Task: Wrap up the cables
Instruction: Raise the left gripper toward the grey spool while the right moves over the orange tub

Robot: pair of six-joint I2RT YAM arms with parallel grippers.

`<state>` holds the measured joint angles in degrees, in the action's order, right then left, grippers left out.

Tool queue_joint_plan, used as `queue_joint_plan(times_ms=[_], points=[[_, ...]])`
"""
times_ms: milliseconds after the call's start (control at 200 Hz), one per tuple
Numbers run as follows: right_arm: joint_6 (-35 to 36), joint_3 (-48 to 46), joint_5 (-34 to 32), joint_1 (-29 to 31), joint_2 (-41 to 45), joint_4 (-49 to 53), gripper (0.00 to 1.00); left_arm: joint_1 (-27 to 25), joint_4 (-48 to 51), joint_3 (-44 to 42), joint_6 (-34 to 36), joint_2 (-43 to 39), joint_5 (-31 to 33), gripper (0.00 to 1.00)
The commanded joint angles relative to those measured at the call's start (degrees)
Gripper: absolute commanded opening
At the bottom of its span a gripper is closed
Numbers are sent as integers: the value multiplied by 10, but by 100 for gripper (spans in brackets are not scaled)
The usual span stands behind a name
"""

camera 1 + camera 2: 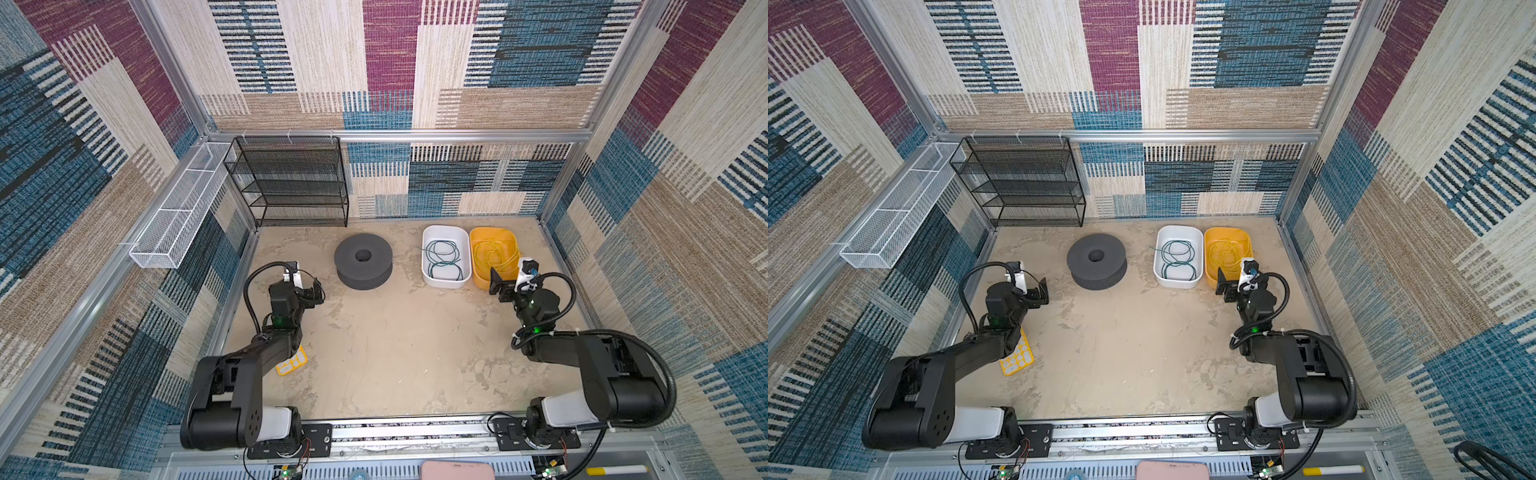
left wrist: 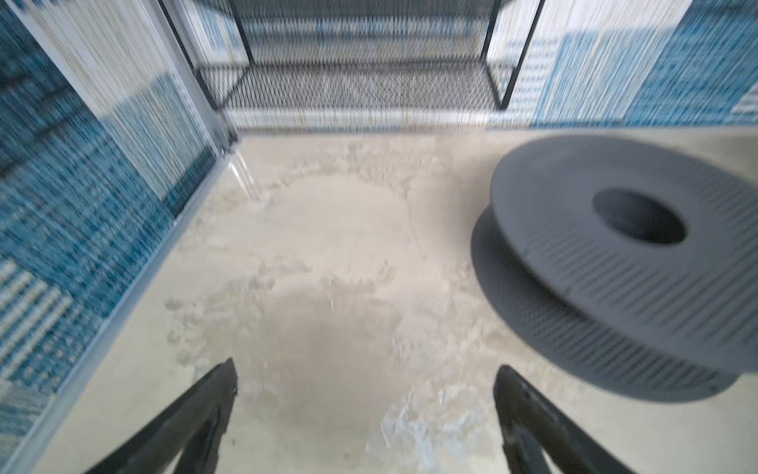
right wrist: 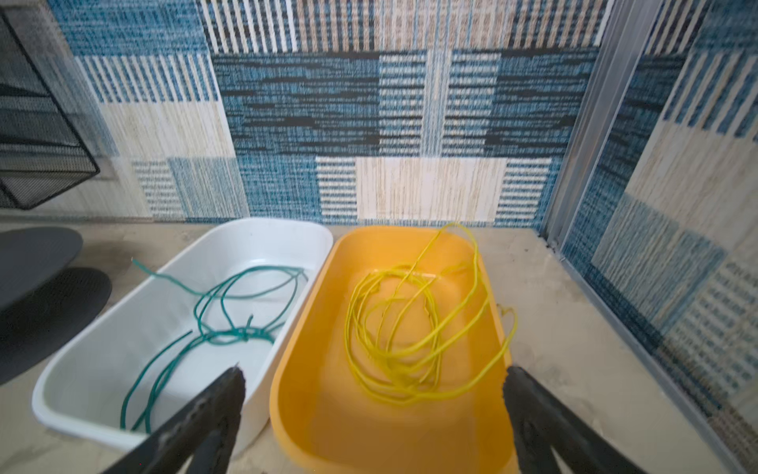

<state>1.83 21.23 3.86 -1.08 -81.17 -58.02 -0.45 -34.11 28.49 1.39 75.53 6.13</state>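
Note:
The robot's left gripper is pointing past the grey spool, which sits far back by the shelf. The left gripper should turn to the spool's rim and pull the spool closer.
In both top views a dark green cable lies in loose loops in a white tub, and a yellow cable lies coiled in a yellow tub beside it. My right gripper hovers open at the near end of the yellow tub, above the yellow cable, holding nothing. The green cable has one end over the white tub's rim. My left gripper is open and empty over bare floor, left of a grey spool.
A black mesh shelf hangs on the back wall at the left. A white mesh basket hangs on the left wall. A yellow patterned item lies on the floor partly under the left arm. Walls close in on three sides.

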Motion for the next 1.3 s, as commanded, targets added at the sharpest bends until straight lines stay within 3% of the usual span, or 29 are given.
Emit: queue_joint_plan(times_ms=[0,50,160,225,290,351,426,506,581,736,846,987,1072,1292], points=[[1,45,-28,14,41,134,99,-9,119,30,5,-73,16,99],[3,67,-48,31,60,172,99,-10,141,37,-9,-111,12,99],[-19,179,-106,74,94,353,99,-12,208,69,-56,-185,-17,99],[-100,273,-93,76,101,490,99,-11,288,114,-146,-216,7,99],[-154,350,-4,73,107,590,99,-10,388,171,-288,-247,35,99],[-246,360,13,72,133,606,99,-10,444,198,-377,-279,17,99],[-347,317,-3,71,185,588,99,-9,441,182,-389,-337,-14,99],[-341,264,35,70,233,526,99,-9,374,114,-423,-409,-17,99],[-329,259,38,70,250,540,99,-5,384,96,-445,-448,-15,99],[-338,232,2,70,283,578,94,-4,450,128,-406,-405,-122,97],[-329,208,48,70,310,570,99,-4,499,152,-397,-366,-191,99],[-329,136,83,70,344,495,100,-4,380,67,-449,-350,-257,98],[-337,130,101,70,328,493,99,-4,300,19,-485,-326,-276,88],[-350,116,180,70,277,452,92,-4,100,-8,-542,-173,-365,85]])
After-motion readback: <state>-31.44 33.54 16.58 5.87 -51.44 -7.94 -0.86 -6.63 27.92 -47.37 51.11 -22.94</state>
